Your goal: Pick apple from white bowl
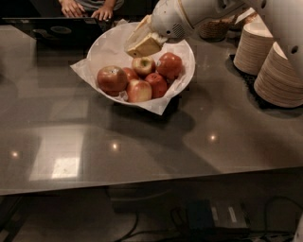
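The apples are too low for my gripper to grip any while it hangs over the back of the white bowl, so next I open my gripper and lower it around the largest apple.
The white bowl, lined with crumpled white paper, sits at the back middle of the dark table. It holds several apples. The largest apple, mostly red, lies at the bowl's left side. Two deep-red apples lie at the right, and a smaller pink-yellow apple lies at the front. My gripper hangs over the back of the bowl, above a small yellowish apple and up and to the right of the largest apple. It touches no apple.
Stacks of beige paper plates stand at the right edge of the table. A laptop and a person's hands are behind the bowl at the back left. A woven basket is behind my arm.
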{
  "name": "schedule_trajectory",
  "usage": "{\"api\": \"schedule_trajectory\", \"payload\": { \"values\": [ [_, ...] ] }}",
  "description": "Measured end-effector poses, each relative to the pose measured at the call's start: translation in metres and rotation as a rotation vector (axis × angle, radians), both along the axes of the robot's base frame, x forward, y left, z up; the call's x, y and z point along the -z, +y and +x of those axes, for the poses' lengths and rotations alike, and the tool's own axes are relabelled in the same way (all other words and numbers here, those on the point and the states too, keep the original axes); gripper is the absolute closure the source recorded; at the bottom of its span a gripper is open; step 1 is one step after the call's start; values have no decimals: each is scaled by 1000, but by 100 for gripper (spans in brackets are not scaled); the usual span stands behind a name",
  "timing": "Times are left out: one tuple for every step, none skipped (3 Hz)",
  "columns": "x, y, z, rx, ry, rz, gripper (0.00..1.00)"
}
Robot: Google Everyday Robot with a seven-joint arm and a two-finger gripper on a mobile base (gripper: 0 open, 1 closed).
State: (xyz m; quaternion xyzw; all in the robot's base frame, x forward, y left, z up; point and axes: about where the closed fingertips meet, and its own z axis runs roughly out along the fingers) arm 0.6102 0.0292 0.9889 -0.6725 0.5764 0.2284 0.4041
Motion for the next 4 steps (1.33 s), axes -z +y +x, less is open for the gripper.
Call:
{"api": "schedule_trajectory", "payload": {
  "values": [
    [17, 11, -3, -29, 40, 10, 11],
    [34, 26, -5, -68, 86, 30, 0],
    [39, 35, -3, -94, 105, 44, 15],
    [40, 38, -2, -100, 108, 49, 39]
  ]
}}
